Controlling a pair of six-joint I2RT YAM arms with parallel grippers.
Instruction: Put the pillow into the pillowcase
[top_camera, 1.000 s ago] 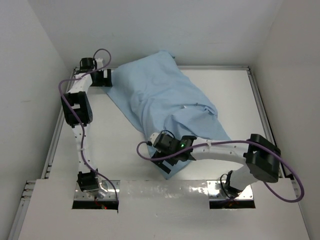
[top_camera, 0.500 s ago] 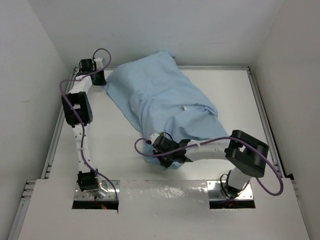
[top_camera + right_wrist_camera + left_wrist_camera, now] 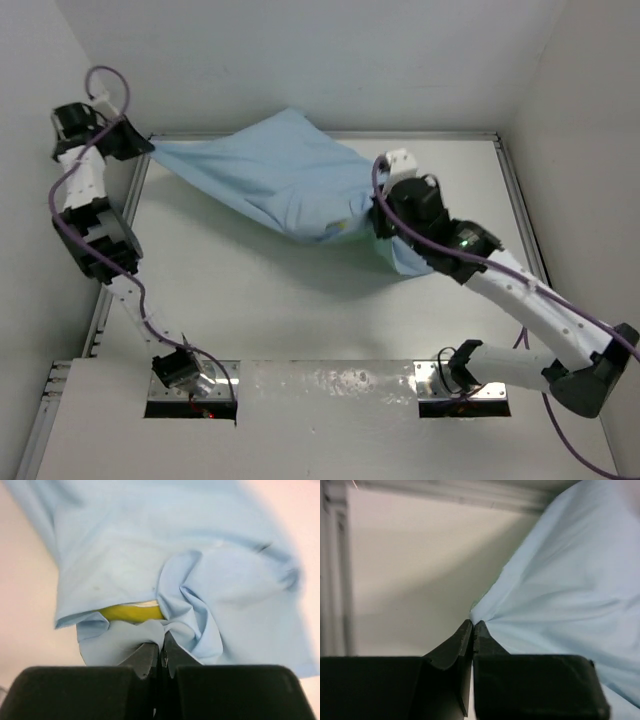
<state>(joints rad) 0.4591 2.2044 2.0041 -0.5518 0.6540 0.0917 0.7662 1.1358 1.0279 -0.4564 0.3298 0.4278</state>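
Observation:
The robot's right gripper should lift the pillowcase's bunched fold, stretch it toward the back bar (image 3: 415, 135) and lay the green side up, because the pillowcase sags with its light blue side (image 3: 290, 175) up.
The light blue pillowcase (image 3: 270, 175) hangs stretched above the table between my two grippers. My left gripper (image 3: 146, 146) at the far left corner is shut on one cloth corner (image 3: 485, 611), its tips (image 3: 472, 624) pressed together. The right gripper (image 3: 382, 220) is shut on a bunched fold of the pillowcase (image 3: 150, 530) near its mouth, its tips (image 3: 161, 640) buried in cloth. I see no pillow, only a yellow band (image 3: 132, 612) peeking from the folds, and a small sliver (image 3: 345, 228) of the cloth's green other side in the top view.
The white table (image 3: 250, 300) has metal rails along its left edge (image 3: 100, 310) and right edge (image 3: 520, 210). White walls close in the back and both sides. The left arm reaches up beside the left wall.
Both grippers have shut on the pillowcase and lifted it off the table. The left arm rose to the far left corner; the right arm swung from the near edge to the back right.

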